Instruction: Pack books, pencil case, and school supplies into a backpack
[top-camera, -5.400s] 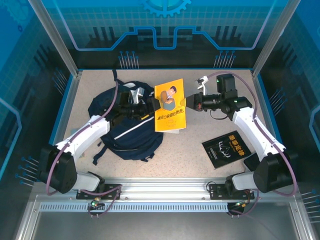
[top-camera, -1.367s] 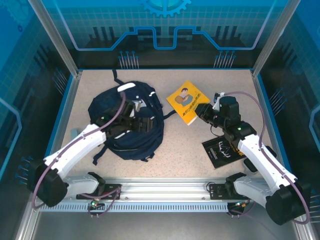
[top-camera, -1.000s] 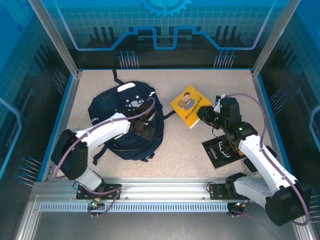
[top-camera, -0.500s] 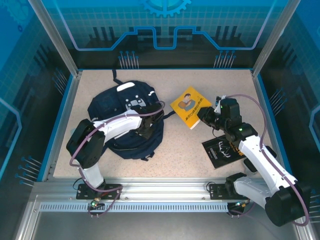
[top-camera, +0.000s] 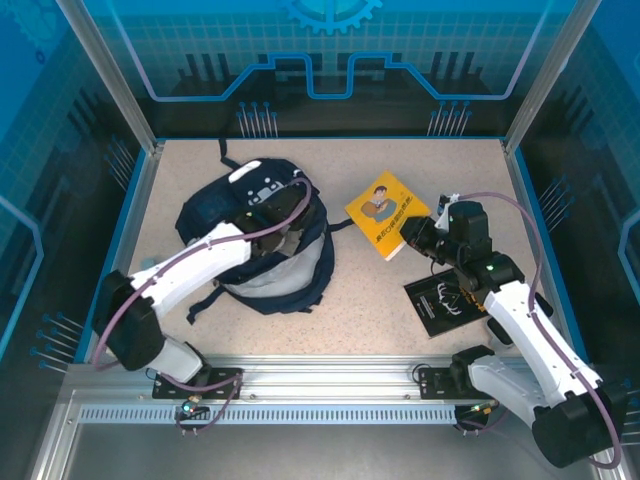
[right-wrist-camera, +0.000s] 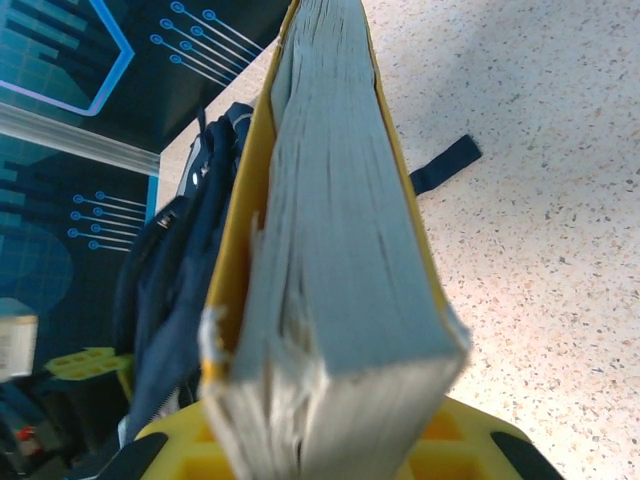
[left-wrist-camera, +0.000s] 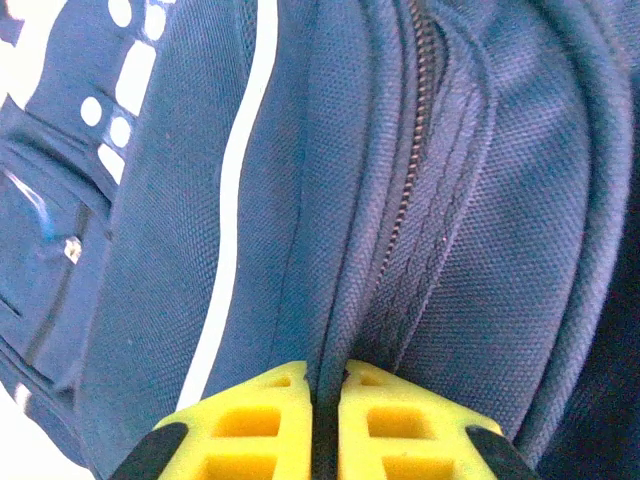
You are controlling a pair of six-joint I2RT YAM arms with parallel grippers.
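Note:
The robot's left gripper is keeping the backpack's pale inside (top-camera: pixel 284 277) open, so the right gripper should go on bringing the yellow book (top-camera: pixel 384 208) in, loose end first, until the book is inside.
The navy backpack (top-camera: pixel 262 250) lies left of centre, its upper flap pulled up so a paler inside (top-camera: pixel 272 283) shows. My left gripper (top-camera: pixel 287 207) is shut on a fold of the backpack's fabric beside the zip (left-wrist-camera: pixel 325 375). My right gripper (top-camera: pixel 418 238) is shut on the yellow book (top-camera: pixel 386 213), held tilted just above the table, right of the backpack (right-wrist-camera: pixel 180 280); its page edge (right-wrist-camera: pixel 330 230) faces the wrist camera. The black book (top-camera: pixel 447 300) lies flat, partly under the right arm. A pale sliver (top-camera: pixel 149 266) beside the left forearm may be the pencil case; I cannot tell.
A dark strap (right-wrist-camera: pixel 445 160) trails from the backpack onto the speckled table between bag and book. Blue walls (top-camera: pixel 130 230) edge the table left, right and back. Bare table (top-camera: pixel 360 300) lies in front of the backpack.
The left gripper has shut on the backpack's fabric and lifted it toward the back, exposing the paler inside. The right gripper and yellow book shifted slightly right.

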